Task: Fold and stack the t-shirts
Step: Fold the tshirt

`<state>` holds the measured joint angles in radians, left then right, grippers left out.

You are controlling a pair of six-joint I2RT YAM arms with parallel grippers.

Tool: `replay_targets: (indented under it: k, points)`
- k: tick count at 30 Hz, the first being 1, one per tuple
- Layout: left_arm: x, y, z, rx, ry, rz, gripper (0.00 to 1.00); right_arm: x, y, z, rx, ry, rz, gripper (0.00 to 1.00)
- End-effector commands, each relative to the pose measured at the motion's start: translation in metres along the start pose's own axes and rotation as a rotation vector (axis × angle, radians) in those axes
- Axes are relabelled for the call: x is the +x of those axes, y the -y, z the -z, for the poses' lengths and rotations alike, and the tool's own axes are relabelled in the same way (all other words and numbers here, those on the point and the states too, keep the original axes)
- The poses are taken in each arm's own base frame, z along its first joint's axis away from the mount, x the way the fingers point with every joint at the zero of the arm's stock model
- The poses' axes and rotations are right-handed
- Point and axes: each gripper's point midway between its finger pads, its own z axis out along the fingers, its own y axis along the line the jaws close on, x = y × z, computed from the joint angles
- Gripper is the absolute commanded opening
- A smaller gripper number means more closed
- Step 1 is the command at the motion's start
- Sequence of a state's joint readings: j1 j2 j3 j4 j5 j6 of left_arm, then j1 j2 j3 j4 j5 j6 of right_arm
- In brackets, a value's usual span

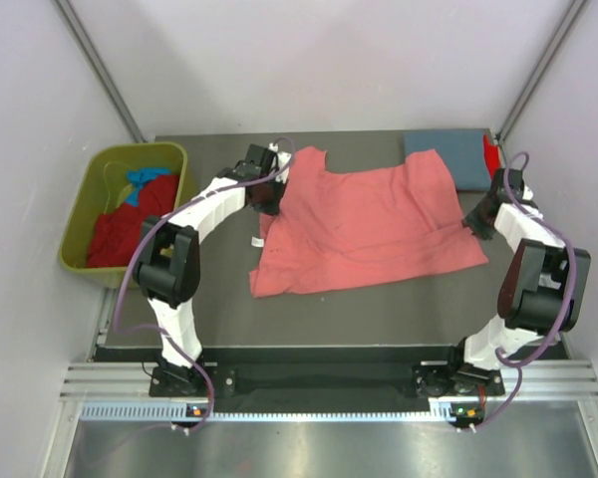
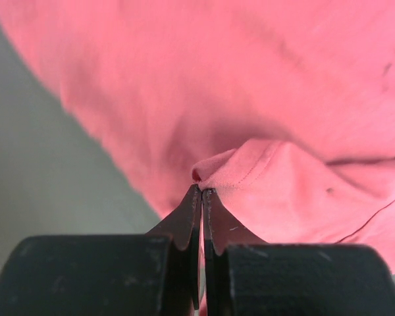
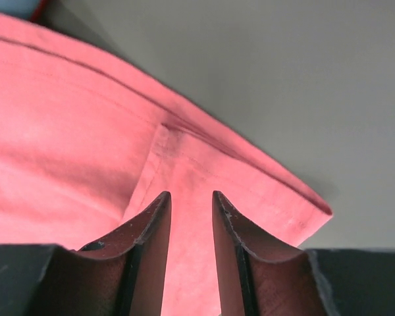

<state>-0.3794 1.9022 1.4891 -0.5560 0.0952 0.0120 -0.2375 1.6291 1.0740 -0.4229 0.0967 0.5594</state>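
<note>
The robot's left gripper is holding the pink t-shirt far behind its slanting front edge, so this gripper should open, grab the t-shirt's near corner and pull that edge straight.
A large salmon-pink t-shirt lies spread across the dark table, partly folded. At the shirt's left edge, my left gripper is shut on a pinched ridge of its cloth; the closed tips meet at the fold. My right gripper hovers over the shirt's right corner. In the right wrist view its jaws stand parted, with flat pink fabric lying below and between them, not gripped. A folded grey-blue t-shirt with a red one beside it sits at the back right.
An olive-green bin stands off the table's left side, holding crumpled red shirts and a bright blue one. Bare table shows in front of the pink shirt. White walls close in on three sides.
</note>
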Motion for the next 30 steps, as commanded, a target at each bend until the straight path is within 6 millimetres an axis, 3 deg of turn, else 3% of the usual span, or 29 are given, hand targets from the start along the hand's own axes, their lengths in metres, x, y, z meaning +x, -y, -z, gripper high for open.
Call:
replay_targets:
  k: [1,8,11,15,17,20,21,23,28,30]
  points:
    - [-0.051,0.009,-0.002,0.071,0.152,-0.064,0.0,0.001,-0.011,0.007,-0.059,0.004,-0.014,0.32]
    - [-0.055,0.007,-0.025,0.08,0.134,-0.086,0.01,0.006,-0.012,0.01,-0.072,-0.003,-0.017,0.32]
    - [-0.056,0.001,-0.021,0.042,0.125,-0.054,0.08,0.011,-0.013,0.01,-0.079,-0.015,-0.023,0.31]
    - [-0.071,0.007,-0.012,0.073,0.183,-0.084,0.18,0.02,-0.009,0.007,-0.076,-0.037,-0.026,0.31]
    - [-0.079,0.009,-0.009,0.079,0.203,-0.09,0.08,0.026,-0.006,0.005,-0.072,-0.049,-0.025,0.3]
    - [-0.093,0.015,-0.011,0.108,0.232,-0.085,0.08,0.031,-0.004,0.002,-0.07,-0.058,-0.028,0.3]
    - [-0.1,0.012,-0.008,0.09,0.234,-0.078,0.11,0.032,-0.003,0.001,-0.066,-0.064,-0.028,0.3]
    - [-0.092,-0.001,-0.017,0.015,0.173,-0.049,0.25,0.034,-0.002,0.003,-0.061,-0.071,-0.026,0.3]
    - [-0.083,-0.025,0.009,-0.138,0.109,0.009,0.31,0.035,-0.004,0.011,-0.074,-0.067,-0.04,0.28]
    - [-0.076,-0.034,0.035,-0.222,0.093,0.077,0.29,0.04,-0.007,0.014,-0.097,-0.088,-0.053,0.26]
